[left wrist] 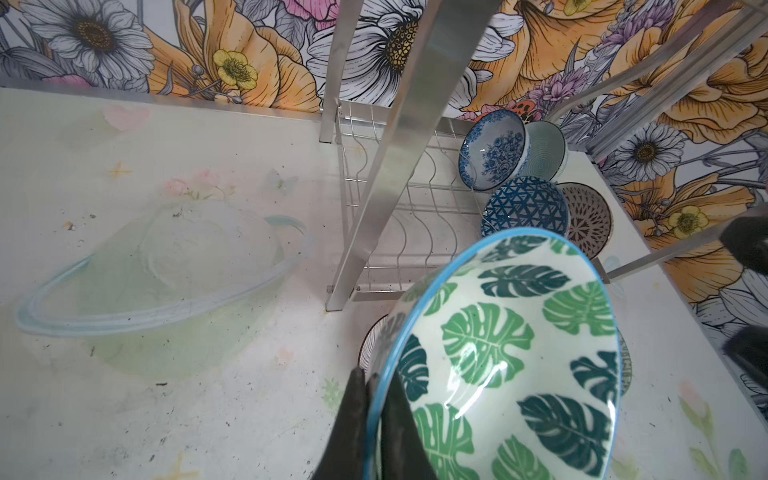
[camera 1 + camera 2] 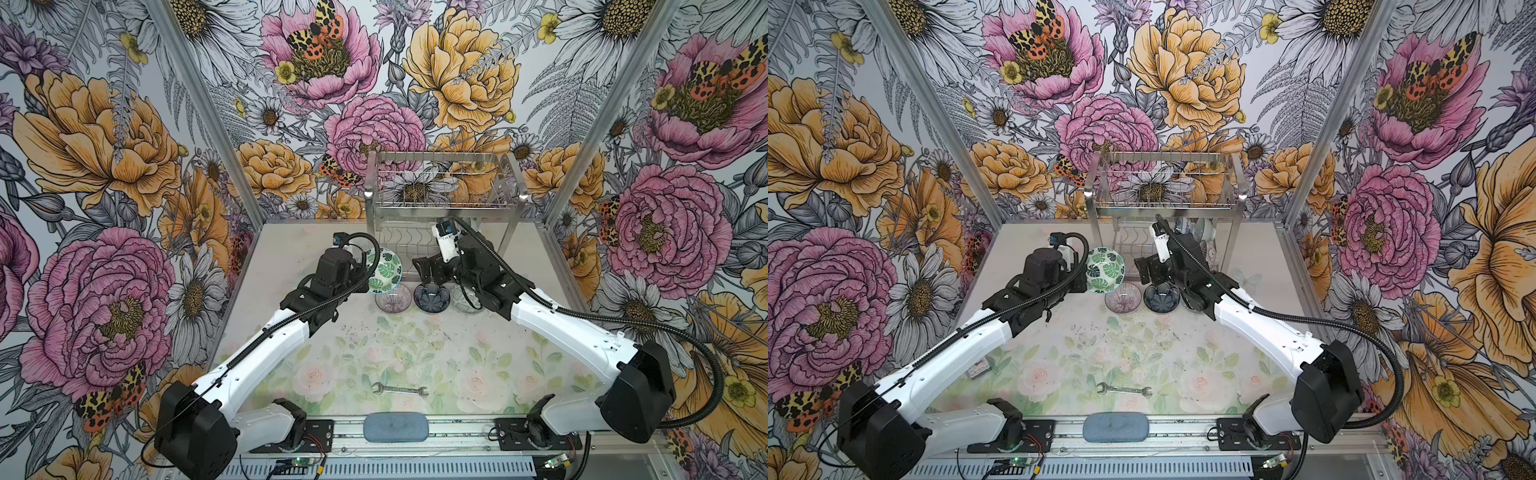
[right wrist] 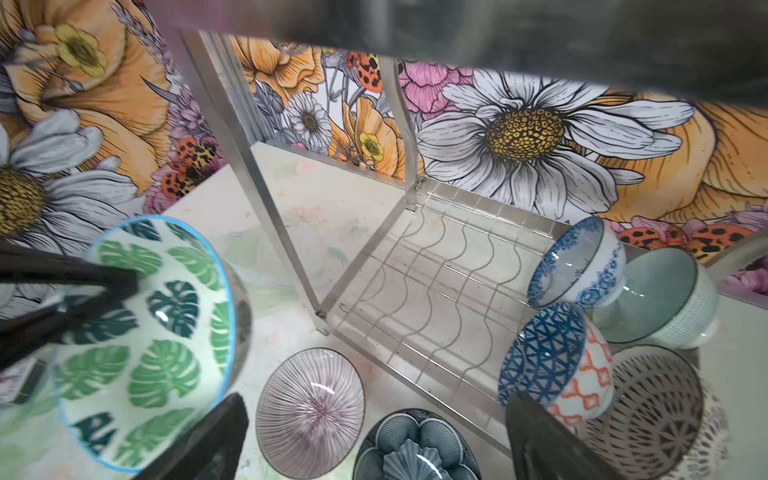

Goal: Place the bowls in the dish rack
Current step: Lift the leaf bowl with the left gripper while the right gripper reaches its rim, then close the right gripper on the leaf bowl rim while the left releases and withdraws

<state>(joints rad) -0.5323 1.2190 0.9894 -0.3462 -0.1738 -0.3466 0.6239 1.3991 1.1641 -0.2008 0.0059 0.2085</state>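
Note:
The rack's post [image 3: 276, 208] is between the white bowl in my left gripper and the open slots, so my right gripper should grab the white bowl's free rim [image 3: 232, 324].
My left gripper [image 1: 376, 380] is shut on the blue rim of a white bowl with green leaves [image 2: 384, 270] [image 2: 1105, 270] [image 1: 498, 353] [image 3: 145, 332], held tilted above the table in front of the dish rack [image 2: 444, 195] [image 2: 1163, 195] [image 3: 436, 282]. At the right end of the rack's lower tier stand a blue floral bowl [image 1: 494, 153] [image 3: 577, 266], a mint bowl [image 1: 544, 149] [image 3: 660, 299] and a blue triangle bowl [image 1: 525, 208] [image 3: 544, 353]. My right gripper [image 3: 374, 432] [image 2: 428, 270] is open and empty over a purple striped bowl [image 2: 393, 298] [image 3: 309, 411] and a dark blue petal bowl [image 2: 431, 297] [image 3: 415, 449].
A lattice-patterned bowl [image 3: 656, 415] lies by the rack's right end, partly under my right arm. A pale ringed planet is printed on the table left of the rack. A wrench [image 2: 399, 389] and a blue-grey pad [image 2: 395, 428] lie near the front edge.

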